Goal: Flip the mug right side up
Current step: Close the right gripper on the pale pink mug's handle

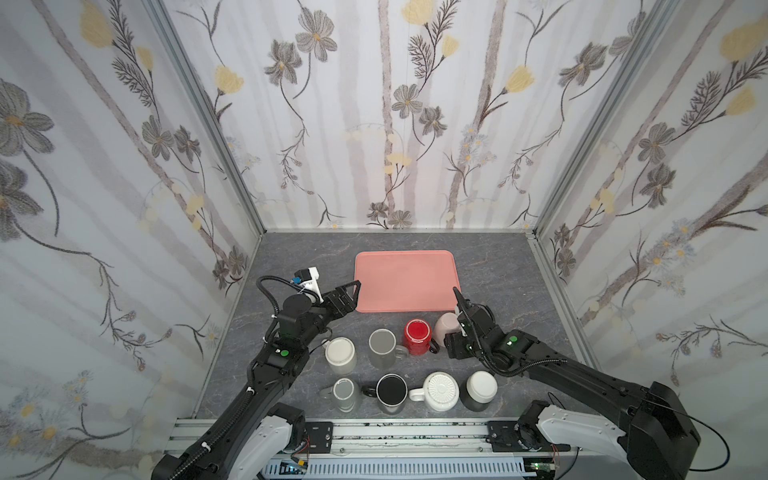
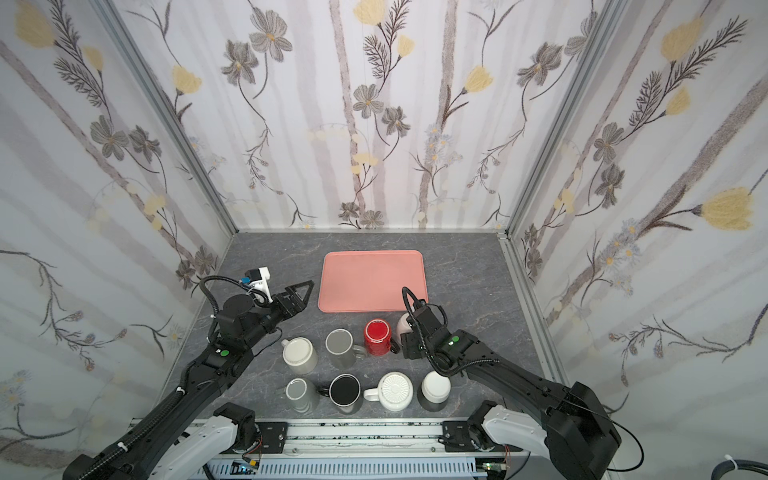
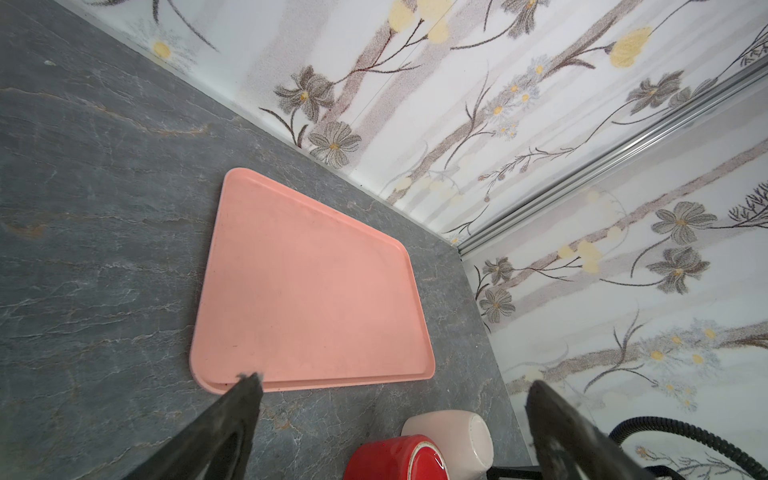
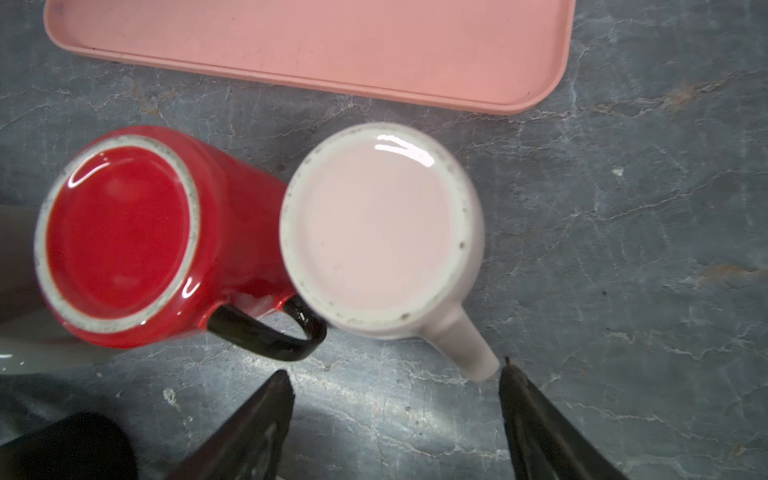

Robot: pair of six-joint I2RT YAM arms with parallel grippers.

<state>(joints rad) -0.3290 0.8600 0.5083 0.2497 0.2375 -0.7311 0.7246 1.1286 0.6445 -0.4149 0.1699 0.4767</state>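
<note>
Next, my right gripper moves over and turns its fingers so they go on both sides of the handle [image 4: 457, 336] before I lift, because the pale pink mug's handle slants [image 4: 481, 365] toward the end of one finger.
A pale pink mug [image 4: 374, 232] stands upside down on the grey table just in front of the pink tray, its base facing up. It also shows in both top views [image 1: 445, 322] [image 2: 402, 323] and in the left wrist view [image 3: 449, 432]. Its handle [image 4: 465, 345] points at my right gripper [image 4: 397, 374]. That gripper hangs open just short of the mug, one fingertip [image 4: 510, 370] beside the handle's end, nothing between the jaws. My left gripper [image 1: 352, 296] [image 3: 392, 380] is wide open and empty near the tray's front left corner.
A red mug [image 1: 417, 334] with a black handle stands upside down, touching the pink mug's left side. Several more upside-down mugs stand in two rows toward the front, among them grey [image 1: 382, 343], white [image 1: 340, 353] and black [image 1: 391, 390]. The pink tray [image 1: 405, 278] lies behind them.
</note>
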